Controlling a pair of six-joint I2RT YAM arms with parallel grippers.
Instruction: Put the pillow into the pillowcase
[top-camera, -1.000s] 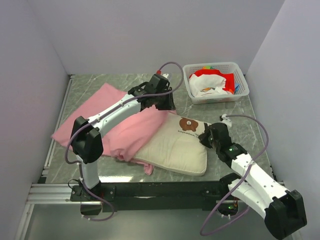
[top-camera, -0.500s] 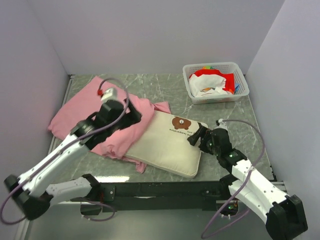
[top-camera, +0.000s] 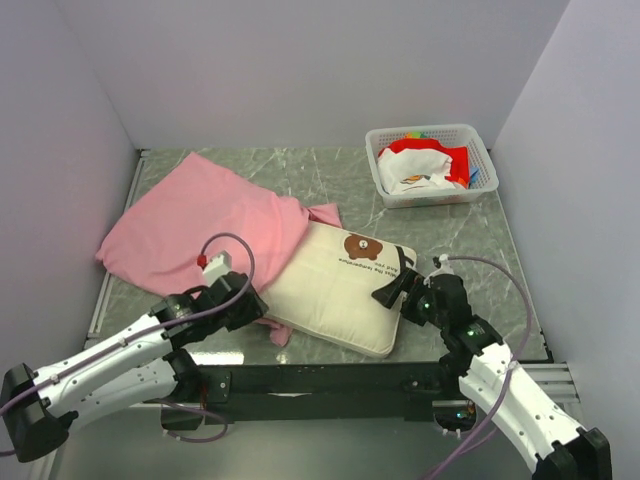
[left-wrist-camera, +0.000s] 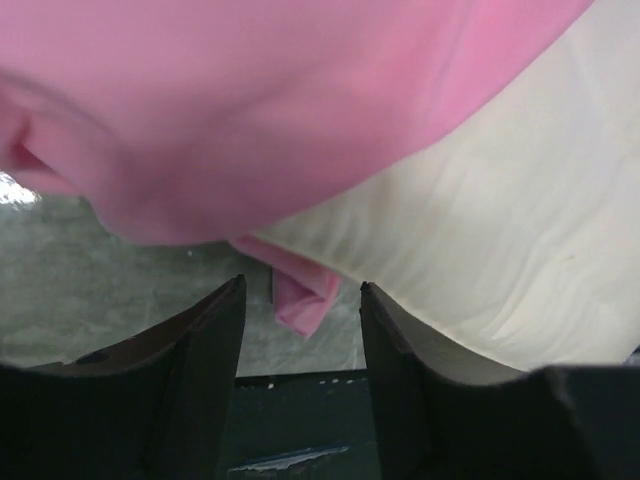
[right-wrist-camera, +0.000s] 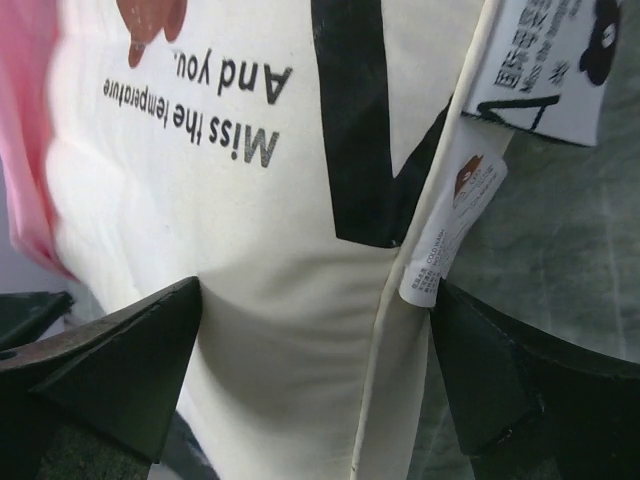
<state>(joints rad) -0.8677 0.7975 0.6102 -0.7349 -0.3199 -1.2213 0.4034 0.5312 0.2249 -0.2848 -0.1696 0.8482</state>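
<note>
The pillow's label end (right-wrist-camera: 390, 272) is lying loose between the open fingers of my right gripper. Next, my right gripper clamps it first, before my left gripper pulls the pink flap (top-camera: 281, 334) over.
The pink pillowcase (top-camera: 200, 215) lies flat at the left, its right edge draped over the left end of the cream pillow (top-camera: 330, 290) with the brown bear face (top-camera: 360, 245). My left gripper (top-camera: 258, 303) is low at the pillowcase's near edge. Its jaws stand apart and grip nothing. In the left wrist view a small pink flap (left-wrist-camera: 300, 305) hangs just ahead of the left gripper (left-wrist-camera: 300, 288). My right gripper (top-camera: 388, 290) is open wide at the pillow's right end. The right wrist view shows the pillow's seamed edge (right-wrist-camera: 385, 330) and care label (right-wrist-camera: 455, 225) between the fingers (right-wrist-camera: 130, 350).
A white basket (top-camera: 425, 130) of red and white cloth stands at the back right. Walls close in the table at the left, back and right. The black rail (top-camera: 320, 380) runs along the near edge, just below both grippers.
My left arm has swung from the far side of the pillowcase down to its near edge and let the cloth go. My right gripper has opened. The pillow has slid left.
</note>
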